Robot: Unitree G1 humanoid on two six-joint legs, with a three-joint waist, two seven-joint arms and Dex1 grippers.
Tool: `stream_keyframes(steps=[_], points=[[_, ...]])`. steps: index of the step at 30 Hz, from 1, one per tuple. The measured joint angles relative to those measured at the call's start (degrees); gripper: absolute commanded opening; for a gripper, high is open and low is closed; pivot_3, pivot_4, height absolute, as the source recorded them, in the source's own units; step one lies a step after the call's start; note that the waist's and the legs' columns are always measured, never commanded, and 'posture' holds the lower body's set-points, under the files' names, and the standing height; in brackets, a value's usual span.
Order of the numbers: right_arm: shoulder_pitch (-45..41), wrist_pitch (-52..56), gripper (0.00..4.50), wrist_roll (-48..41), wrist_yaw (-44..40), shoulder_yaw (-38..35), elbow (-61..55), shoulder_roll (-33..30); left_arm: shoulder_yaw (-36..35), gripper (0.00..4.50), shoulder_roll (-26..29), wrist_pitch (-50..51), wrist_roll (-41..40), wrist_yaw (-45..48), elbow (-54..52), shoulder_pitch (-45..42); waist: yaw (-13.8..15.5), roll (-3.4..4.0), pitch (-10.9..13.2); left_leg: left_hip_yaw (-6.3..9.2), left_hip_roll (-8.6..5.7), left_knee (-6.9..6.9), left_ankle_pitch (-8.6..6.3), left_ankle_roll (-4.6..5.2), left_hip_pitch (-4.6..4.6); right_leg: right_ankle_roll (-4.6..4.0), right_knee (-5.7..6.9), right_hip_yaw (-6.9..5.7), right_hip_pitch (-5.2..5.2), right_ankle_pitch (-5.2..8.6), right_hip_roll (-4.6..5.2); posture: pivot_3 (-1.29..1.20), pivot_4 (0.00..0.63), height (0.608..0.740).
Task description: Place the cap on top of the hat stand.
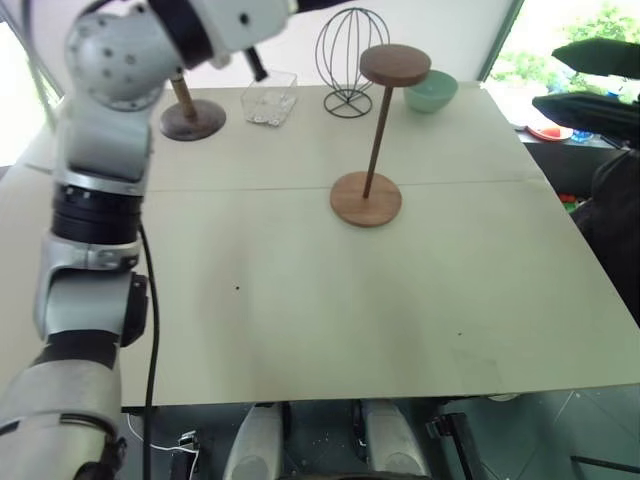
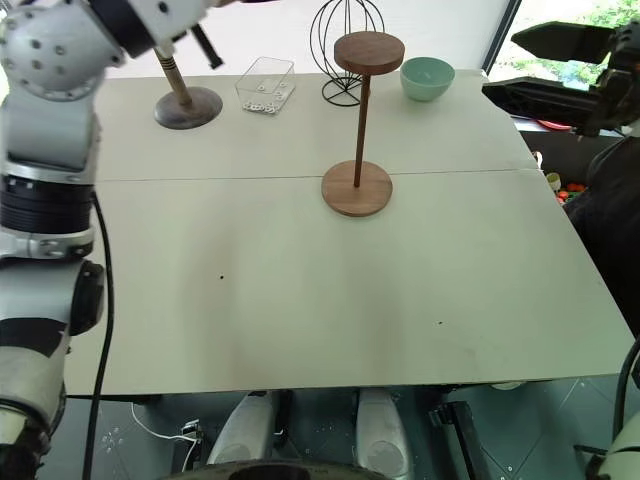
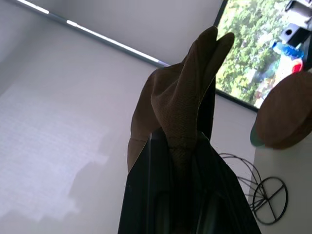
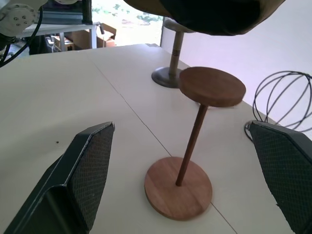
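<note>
I expect the cap to drape past the top disc when I pull its edge down, since the cap's dark hollow bottom side (image 4: 219, 15) opens wider than the disc.
The brown fabric cap (image 3: 180, 107) hangs bunched between the two black fingers of my left gripper (image 3: 183, 161), which is shut on it and raised high. In the right wrist view the cap (image 4: 214, 14) hovers above and slightly behind the hat stand (image 4: 195, 141). The hat stand (image 1: 378, 130) is a thin reddish rod with a flat round top disc (image 1: 395, 64) and a round base (image 1: 366, 198), standing mid-table. My right gripper (image 2: 555, 68) is off the table's right edge, level with the top disc. It is open and holds nothing.
At the table's far side are a darker stand with a thick post (image 1: 192, 118), a clear plastic box (image 1: 269, 100), a black wire head frame (image 1: 350, 60) and a green bowl (image 1: 432, 92). The beige table (image 1: 300, 320) runs wide in front of the hat stand.
</note>
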State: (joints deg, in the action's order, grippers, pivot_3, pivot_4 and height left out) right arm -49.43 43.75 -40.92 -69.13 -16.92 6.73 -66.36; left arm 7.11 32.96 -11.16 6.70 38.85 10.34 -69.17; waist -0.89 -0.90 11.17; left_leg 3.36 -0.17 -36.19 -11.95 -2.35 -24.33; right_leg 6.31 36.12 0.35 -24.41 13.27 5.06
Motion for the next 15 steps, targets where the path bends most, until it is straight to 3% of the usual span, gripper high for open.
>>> stream_keyframes(steps=[8,15], points=[[1.57,2.83,4.50,-2.03,3.96,-3.64,-2.72,0.06,7.92,0.03,-1.52,-8.37,9.17,-1.25,3.39,5.55,0.09,0.17,-0.04,-0.05,0.00,-0.01,0.00,0.01,0.05,0.01,0.04,0.10,0.00,-0.01,-0.03,0.00,0.150,0.740],[3.84,3.32,4.50,-2.60,6.83,-4.35,-4.85,0.74,10.22,0.03,-2.65,-11.92,12.90,-2.16,1.81,7.98,0.37,0.12,-0.02,-0.07,-0.01,-0.04,0.00,0.00,0.02,0.02,0.02,0.15,0.00,-0.01,-0.02,0.00,0.150,0.740]])
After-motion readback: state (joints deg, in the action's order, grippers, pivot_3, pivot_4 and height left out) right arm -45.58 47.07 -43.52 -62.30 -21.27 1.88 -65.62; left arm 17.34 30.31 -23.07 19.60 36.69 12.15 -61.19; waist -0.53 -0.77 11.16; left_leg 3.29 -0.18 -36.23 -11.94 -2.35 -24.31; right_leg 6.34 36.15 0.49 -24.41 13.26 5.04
